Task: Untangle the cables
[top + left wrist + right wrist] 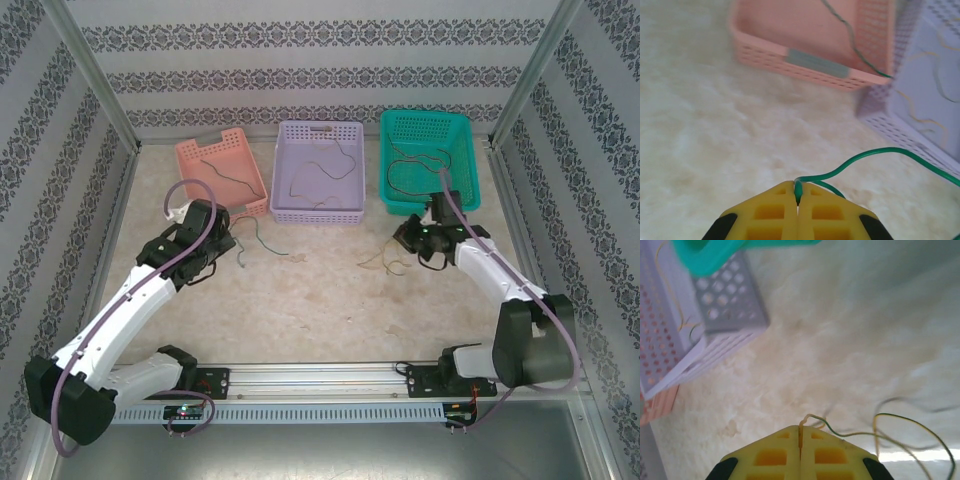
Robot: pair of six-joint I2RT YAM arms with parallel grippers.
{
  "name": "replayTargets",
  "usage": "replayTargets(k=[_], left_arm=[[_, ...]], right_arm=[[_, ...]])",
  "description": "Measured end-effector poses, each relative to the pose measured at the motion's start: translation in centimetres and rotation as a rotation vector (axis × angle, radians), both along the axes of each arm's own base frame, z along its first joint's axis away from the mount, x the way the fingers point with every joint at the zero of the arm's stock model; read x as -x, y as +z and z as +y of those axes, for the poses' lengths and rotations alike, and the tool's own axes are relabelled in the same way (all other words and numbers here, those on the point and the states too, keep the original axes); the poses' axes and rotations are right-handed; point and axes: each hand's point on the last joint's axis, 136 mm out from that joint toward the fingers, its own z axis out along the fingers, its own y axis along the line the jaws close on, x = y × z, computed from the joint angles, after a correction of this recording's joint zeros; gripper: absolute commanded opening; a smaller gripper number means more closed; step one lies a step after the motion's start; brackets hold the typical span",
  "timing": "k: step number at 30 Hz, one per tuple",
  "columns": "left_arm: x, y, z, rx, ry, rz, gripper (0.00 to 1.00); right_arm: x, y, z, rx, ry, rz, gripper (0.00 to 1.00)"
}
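The green cable hangs doubled from my left gripper, so next my right gripper sets down the yellowish cable and grabs the green cable to pull it straight.
A green cable runs off to the right over the pale tabletop, one end pinched in my left gripper, which is shut on it. From above, that green cable trails right of the left gripper, just in front of the pink basket. A thin yellowish cable with green streaks loops on the table to the right. My right gripper is shut on its end. In the top view the yellowish cable lies left of the right gripper.
Three baskets stand in a row at the back: pink, lilac and teal. Each holds a thin cable. The pink basket and lilac basket are close ahead of the left gripper.
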Motion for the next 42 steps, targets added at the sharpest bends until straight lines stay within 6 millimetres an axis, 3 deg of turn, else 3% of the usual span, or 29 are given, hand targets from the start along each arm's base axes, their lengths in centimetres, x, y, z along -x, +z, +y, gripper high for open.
replayTargets(k=[2, 4, 8, 11, 15, 18, 23, 27, 31, 34, 38, 39, 42], left_arm=[[-0.9, 0.3, -1.6, 0.045, -0.061, -0.024, 0.00], [-1.8, 0.4, -2.9, 0.083, -0.112, -0.039, 0.00], [-3.3, 0.7, -5.2, 0.145, -0.191, -0.057, 0.00], [-4.3, 1.0, -6.9, 0.181, -0.255, -0.070, 0.00], [-5.6, 1.5, -9.4, 0.226, -0.359, -0.065, 0.00], [-6.4, 1.8, -10.8, 0.254, -0.421, -0.065, 0.00], [-6.9, 2.5, -12.3, 0.274, -0.497, -0.069, 0.00], [-7.2, 3.2, -13.2, 0.287, -0.547, -0.078, 0.00], [-7.2, 3.1, -13.8, 0.300, -0.579, -0.069, 0.00], [-7.2, 2.8, -14.1, 0.310, -0.598, -0.057, 0.00], [-7.0, 2.6, -14.3, 0.299, -0.627, -0.058, 0.00], [-7.1, 2.6, -14.3, 0.295, -0.632, -0.060, 0.05], [-7.0, 2.7, -14.3, 0.293, -0.637, -0.064, 0.37]], right_arm=[[-0.1, 0.2, 2.6, -0.015, 0.068, 0.009, 0.31], [0.0, 0.2, 4.7, -0.026, 0.118, 0.022, 0.48], [0.9, 2.1, 6.8, -0.019, 0.161, 0.006, 0.59], [0.9, 7.0, 8.8, -0.017, 0.221, -0.123, 0.62], [1.7, 14.5, 12.8, -0.050, 0.405, -0.367, 0.63], [3.2, 16.3, 15.8, -0.083, 0.579, -0.456, 0.62], [4.8, 14.0, 17.4, -0.098, 0.743, -0.415, 0.62], [5.8, 13.1, 17.8, -0.117, 0.804, -0.377, 0.53], [6.1, 12.0, 18.4, -0.127, 0.827, -0.337, 0.31], [6.0, 10.9, 18.4, -0.118, 0.825, -0.300, 0.00], [5.6, 9.8, 17.5, -0.051, 0.788, -0.267, 0.00], [5.4, 9.6, 17.1, -0.026, 0.777, -0.269, 0.00], [5.3, 10.0, 16.3, 0.010, 0.764, -0.294, 0.00]])
